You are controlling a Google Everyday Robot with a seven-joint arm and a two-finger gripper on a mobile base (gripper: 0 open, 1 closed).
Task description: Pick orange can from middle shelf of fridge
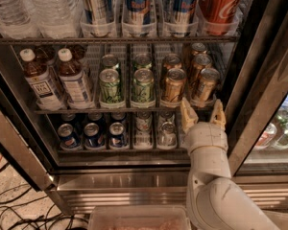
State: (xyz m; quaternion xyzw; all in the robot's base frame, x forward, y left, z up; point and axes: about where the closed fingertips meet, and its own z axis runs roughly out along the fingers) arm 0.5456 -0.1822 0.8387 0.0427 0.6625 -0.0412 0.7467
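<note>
The gap in the robot's open gripper (203, 113) is in line with the front orange can (205, 84) by the door frame, so the robot should go on reaching up until its fingers are on both sides of the can.
The fridge (259, 80) stands open in front of me. Its middle shelf (125, 110) holds brown tea bottles (74, 80) at the left, green cans (110, 86) in the middle and orange cans (174, 85) at the right. The front orange can of the rightmost lane (205, 84) stands at the shelf's front edge. My gripper (201, 115) is open, fingers pointing up, just below that can and in front of the shelf edge. It holds nothing.
The rack above holds water bottles (53, 8), tall blue-silver cans (137, 6) and a red Coca-Cola can (221, 6). The rack below holds blue Pepsi cans (93, 134). The dark door frame (273, 71) stands close on the right. A clear bin (139, 218) sits below; cables (14, 210) lie on the floor.
</note>
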